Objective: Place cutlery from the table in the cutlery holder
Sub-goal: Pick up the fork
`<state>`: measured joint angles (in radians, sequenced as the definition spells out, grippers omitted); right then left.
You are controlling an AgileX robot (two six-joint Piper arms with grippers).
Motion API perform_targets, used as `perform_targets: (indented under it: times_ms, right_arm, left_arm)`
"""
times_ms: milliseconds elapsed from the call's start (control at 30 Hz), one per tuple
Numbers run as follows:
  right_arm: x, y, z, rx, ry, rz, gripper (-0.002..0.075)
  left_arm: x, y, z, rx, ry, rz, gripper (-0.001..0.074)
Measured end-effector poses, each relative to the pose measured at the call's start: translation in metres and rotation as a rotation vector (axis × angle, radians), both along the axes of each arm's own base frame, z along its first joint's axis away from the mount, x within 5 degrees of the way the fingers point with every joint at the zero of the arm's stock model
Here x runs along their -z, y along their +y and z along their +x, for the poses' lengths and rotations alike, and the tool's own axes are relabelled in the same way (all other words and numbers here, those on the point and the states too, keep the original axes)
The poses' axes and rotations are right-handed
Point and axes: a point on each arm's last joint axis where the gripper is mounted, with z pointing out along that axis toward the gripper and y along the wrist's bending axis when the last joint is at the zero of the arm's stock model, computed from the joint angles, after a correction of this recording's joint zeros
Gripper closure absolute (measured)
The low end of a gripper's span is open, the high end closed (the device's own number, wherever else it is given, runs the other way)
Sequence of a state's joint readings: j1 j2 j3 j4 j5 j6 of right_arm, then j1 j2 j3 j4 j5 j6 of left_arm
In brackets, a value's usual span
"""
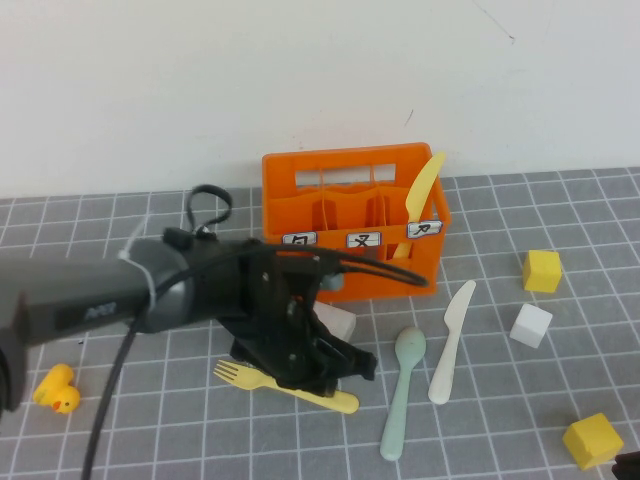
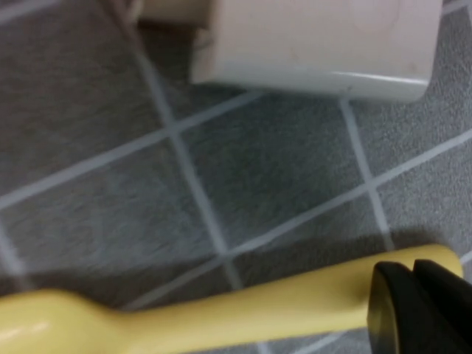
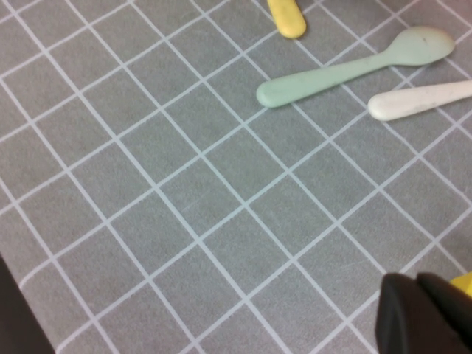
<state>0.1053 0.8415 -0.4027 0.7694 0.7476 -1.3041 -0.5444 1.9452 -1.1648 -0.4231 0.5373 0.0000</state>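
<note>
I can see the pale yellow fork lying crosswise to the cutlery holder, so I should use my left gripper to push the fork's handle end toward the front before I grasp the fork's neck.
The orange cutlery holder stands at the back centre of the table, with the pale yellow knife upright in its right compartment. The pale yellow fork lies flat in front of it. My left gripper is low over the fork's handle; in the left wrist view its fingers are together, in front of the handle end. The mint spoon and cream knife lie to the right. My right gripper is shut and empty near the front right corner.
A white block sits just behind the left gripper and shows in the left wrist view. Two yellow cubes, a white cube and a yellow duck lie on the table.
</note>
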Motion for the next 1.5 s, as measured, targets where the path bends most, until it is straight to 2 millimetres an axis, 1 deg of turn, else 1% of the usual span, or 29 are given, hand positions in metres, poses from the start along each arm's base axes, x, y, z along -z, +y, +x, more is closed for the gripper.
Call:
perform_targets:
  times_ms: [100,300,367,567,733,867,1067,1167,1300,1433,1500]
  right_arm:
    - [0.000,0.000,0.000,0.001,-0.001,0.000,0.0729]
    - [0.000,0.000,0.000,0.001,-0.001,0.000,0.0729]
    - [0.000,0.000,0.000,0.001,-0.002,0.000,0.0729]
    - [0.000,0.000,0.000,0.002,-0.003,-0.001,0.0729]
    - [0.000,0.000,0.000,0.002,-0.003,-0.001,0.0729]
    - [0.000,0.000,0.000,0.002,-0.003,-0.001,0.0729]
    - [0.000,0.000,0.000,0.001,-0.001,0.000,0.0729]
    - [0.000,0.000,-0.001,-0.008,0.009,0.002,0.0729]
    - [0.000,0.001,-0.002,-0.017,0.018,0.004,0.0729]
    - [0.001,0.001,-0.002,-0.019,0.021,0.005,0.0729]
    - [0.001,0.001,-0.002,-0.019,0.021,0.005,0.0729]
  left_arm:
    - [0.005,-0.010,-0.003,0.019,-0.017,-0.001,0.0734]
    - [0.004,-0.025,-0.011,0.073,-0.060,-0.005,0.0734]
    - [0.004,-0.027,-0.010,0.073,-0.081,-0.010,0.0735]
    - [0.003,-0.029,-0.001,-0.029,-0.148,-0.055,0.0735]
    - [0.018,-0.028,-0.004,0.008,-0.088,-0.003,0.0735]
    - [0.019,-0.025,-0.009,0.053,-0.041,0.039,0.0735]
    - [0.016,-0.019,-0.022,0.111,0.082,0.108,0.0735]
    - [0.009,-0.014,-0.026,0.134,0.111,0.153,0.0735]
    - [-0.007,-0.004,-0.030,0.156,0.097,0.231,0.0735]
    - [-0.027,0.009,-0.029,0.112,0.031,0.327,0.0735]
    - [-0.039,0.015,-0.027,0.071,-0.023,0.357,0.0735]
